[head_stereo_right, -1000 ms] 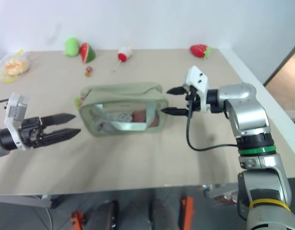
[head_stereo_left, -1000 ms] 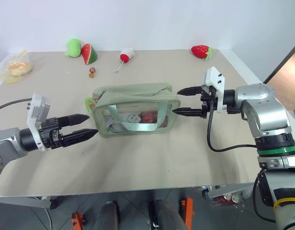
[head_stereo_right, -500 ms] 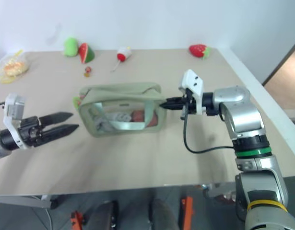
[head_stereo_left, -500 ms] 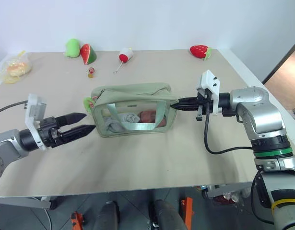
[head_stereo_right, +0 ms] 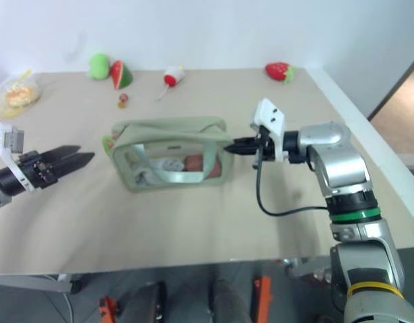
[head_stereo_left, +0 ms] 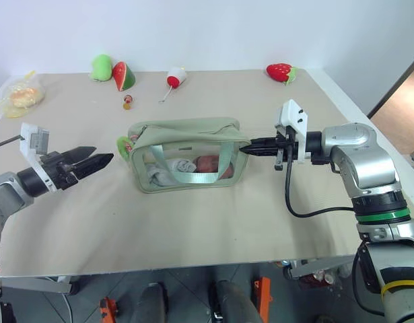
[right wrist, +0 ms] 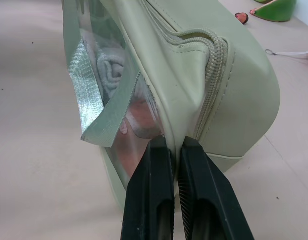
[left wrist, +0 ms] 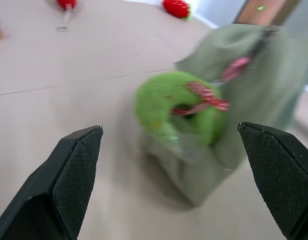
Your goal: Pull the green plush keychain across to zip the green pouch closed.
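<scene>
My left gripper should first put the green plush keychain (head_stereo_left: 124, 146) over the clear panel (head_stereo_left: 163, 160), because the keychain hangs over the pouch end I need to pinch.
The green pouch (head_stereo_left: 186, 138) lies mid-table with its clear side panel and strap facing me. On its left end hangs the green plush keychain (head_stereo_left: 124, 144), a fuzzy lime ring with a pink-red ribbon (left wrist: 179, 107). My left gripper (head_stereo_left: 102, 156) is open and level, a short way left of the keychain and pointing at it, touching nothing. Its fingers (left wrist: 68, 190) frame the keychain in the left wrist view. At the pouch's right end my right gripper (head_stereo_left: 246, 149) is shut, pinching the fabric edge (right wrist: 219, 100) just below the zipper's end (right wrist: 174, 145).
Along the table's far edge lie a round green plush (head_stereo_left: 102, 66), a watermelon slice (head_stereo_left: 124, 75), a red-and-white toy (head_stereo_left: 175, 79) and a strawberry (head_stereo_left: 282, 72). A small brown piece (head_stereo_left: 128, 102) sits behind the pouch. A plastic bag (head_stereo_left: 18, 95) lies far left.
My right gripper closed on the pouch's right end and has held still since. My left gripper, still open, drew back to the left, away from the pouch and keychain.
</scene>
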